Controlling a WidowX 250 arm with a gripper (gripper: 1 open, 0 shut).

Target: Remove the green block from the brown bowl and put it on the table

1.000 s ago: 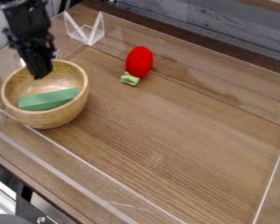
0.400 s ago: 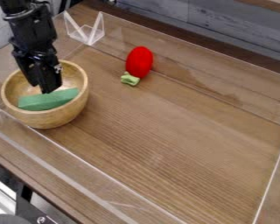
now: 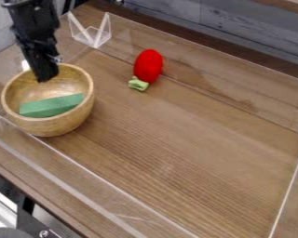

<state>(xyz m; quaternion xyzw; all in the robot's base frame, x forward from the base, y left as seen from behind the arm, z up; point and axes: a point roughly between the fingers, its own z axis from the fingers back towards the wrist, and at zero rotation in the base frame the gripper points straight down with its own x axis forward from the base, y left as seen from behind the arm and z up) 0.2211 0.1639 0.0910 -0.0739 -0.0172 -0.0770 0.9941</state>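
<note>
My gripper's closed fingers are empty over the brown bowl's far part (image 3: pixel 55 85), above the green block. Next, I open them and reach further down around the block (image 3: pixel 53 105).
The brown bowl (image 3: pixel 46 126) stands at the left of the table (image 3: pixel 196 153). The green block (image 3: pixel 52 104) lies flat inside it, slanting across the bottom. My black gripper (image 3: pixel 42 74) points down over the far part of the bowl, by the far rim and well clear of the block. Its fingers are pressed together and look shut, with nothing seen between them. The block rests in the bowl, apart from the fingertips.
A red rounded object (image 3: pixel 148 64) with a small light-green piece (image 3: pixel 138 85) lies right of the bowl, toward the back. Low clear acrylic walls (image 3: pixel 289 191) ring the table, with a clear corner piece (image 3: pixel 96 33) behind the bowl.
The gripper dipped toward the block, then drew back up toward the bowl's far rim. The green block has not moved.
</note>
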